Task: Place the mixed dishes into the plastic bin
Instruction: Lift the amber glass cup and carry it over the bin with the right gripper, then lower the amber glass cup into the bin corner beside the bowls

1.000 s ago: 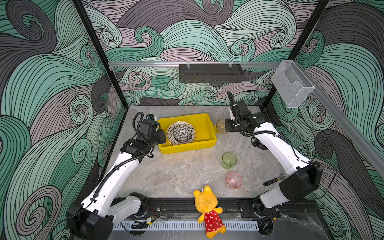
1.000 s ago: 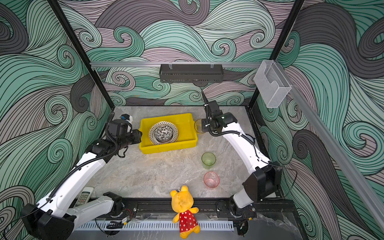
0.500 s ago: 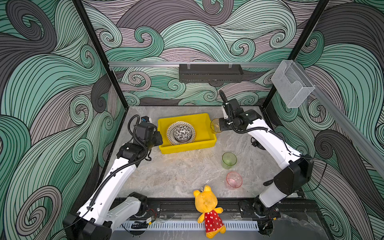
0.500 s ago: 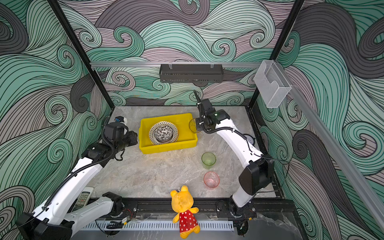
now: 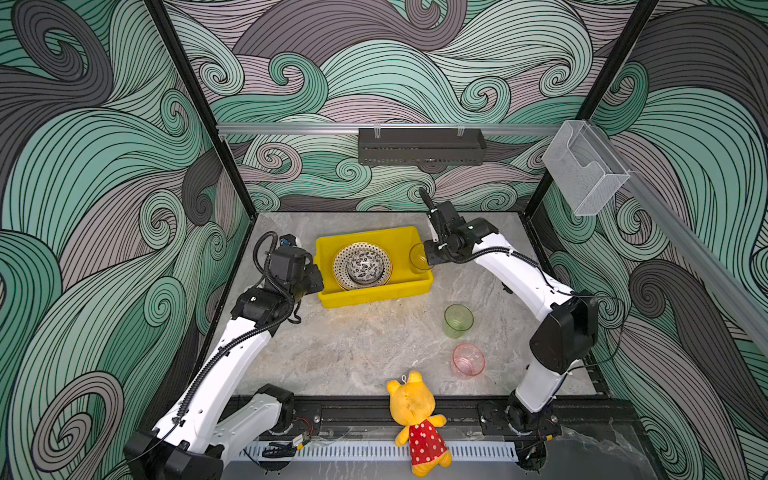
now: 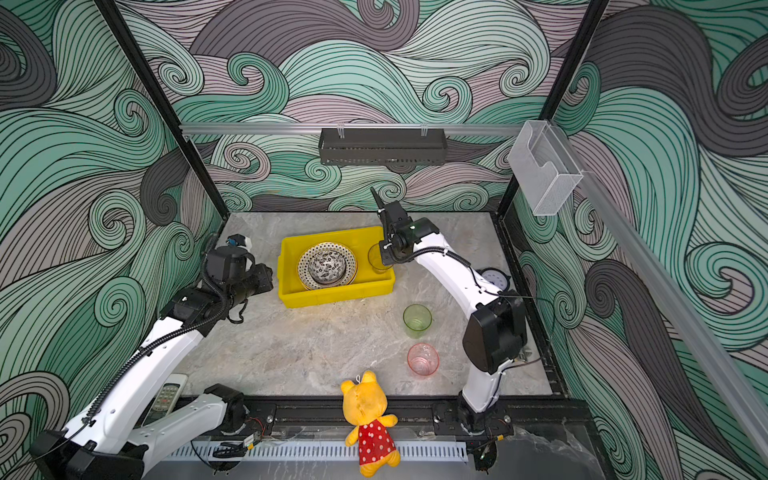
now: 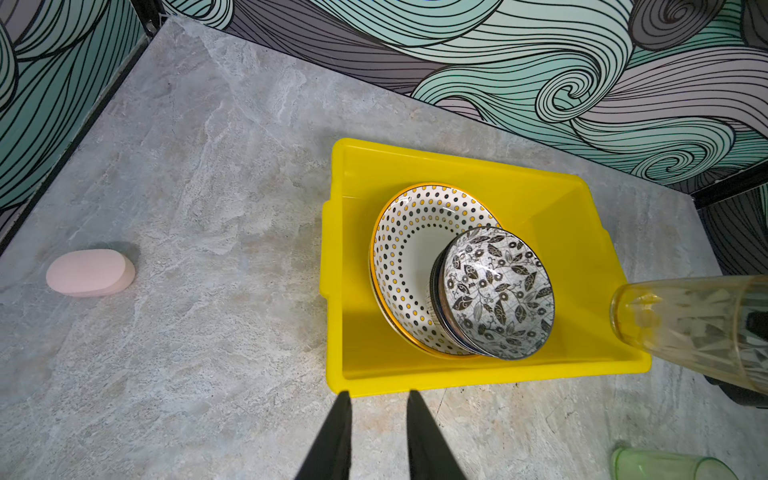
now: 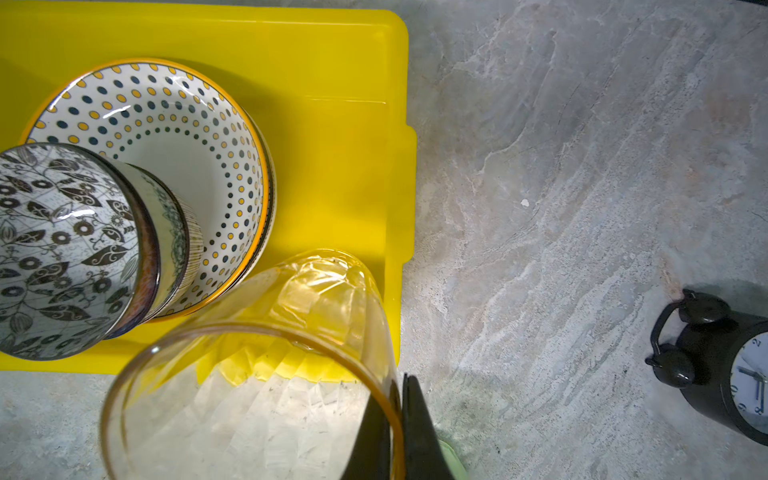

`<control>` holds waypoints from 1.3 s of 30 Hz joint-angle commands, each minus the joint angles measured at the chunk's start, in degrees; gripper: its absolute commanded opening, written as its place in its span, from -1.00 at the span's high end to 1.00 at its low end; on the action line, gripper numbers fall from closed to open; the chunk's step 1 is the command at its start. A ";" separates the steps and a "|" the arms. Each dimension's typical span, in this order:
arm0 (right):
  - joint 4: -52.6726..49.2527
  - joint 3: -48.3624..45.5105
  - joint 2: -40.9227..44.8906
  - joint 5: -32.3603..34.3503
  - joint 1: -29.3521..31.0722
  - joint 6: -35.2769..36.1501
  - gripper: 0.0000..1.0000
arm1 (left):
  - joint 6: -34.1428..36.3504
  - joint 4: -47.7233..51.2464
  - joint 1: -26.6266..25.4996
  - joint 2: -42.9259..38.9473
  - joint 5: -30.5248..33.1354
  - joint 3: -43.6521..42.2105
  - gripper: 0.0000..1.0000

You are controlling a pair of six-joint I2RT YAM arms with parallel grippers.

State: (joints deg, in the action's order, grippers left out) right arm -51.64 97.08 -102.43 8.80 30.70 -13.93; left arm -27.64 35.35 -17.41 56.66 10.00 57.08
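I should keep lowering with my right gripper, as the amber cup's base [image 8: 336, 276] points down at the free space [image 5: 402, 264] beside the dotted-rim plate, until the cup rests on the bin's bottom.
The plastic bin [image 5: 365, 233] [image 6: 332, 235] is bright yellow and holds a dotted-rim plate [image 5: 340, 266] [image 7: 399, 249] [image 8: 174, 124]. A stack of small bowls sits on the plate, a black-white leafy bowl [image 5: 365, 266] [image 7: 496, 291] [image 8: 54, 249] on top. My right gripper [image 5: 430, 259] [image 8: 399, 382] is shut on the rim of an amber cup [image 5: 417, 257] [image 8: 291, 332] [image 7: 690, 324], held tilted over the bin's right end. My left gripper [image 5: 313, 276] [image 7: 379, 399] is open and empty just outside the bin's left wall. A green cup [image 5: 458, 320] [image 6: 417, 320] and a pink cup [image 5: 468, 359] [image 6: 423, 359] stand on the table.
A yellow plush bear [image 5: 415, 419] lies at the front edge. A black alarm clock [image 8: 731, 374] [image 6: 492, 278] stands by the right arm, and a pink oval block [image 7: 89, 272] lies left of the bin. A black rack [image 5: 419, 145] and a white mesh box [image 5: 586, 166] hang on the walls.
My right gripper has carried the amber cup leftward, from beside the bin to over its right end. The left arm has drawn back slightly to the left.
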 commanded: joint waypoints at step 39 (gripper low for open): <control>-2.17 7.46 -14.23 -0.20 1.73 -1.08 1.00 | -0.18 2.96 0.97 1.42 -1.21 1.37 0.48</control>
State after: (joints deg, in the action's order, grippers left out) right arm -52.71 102.52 -115.83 7.66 32.03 -14.83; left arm -27.64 36.84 -16.97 57.67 9.19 57.08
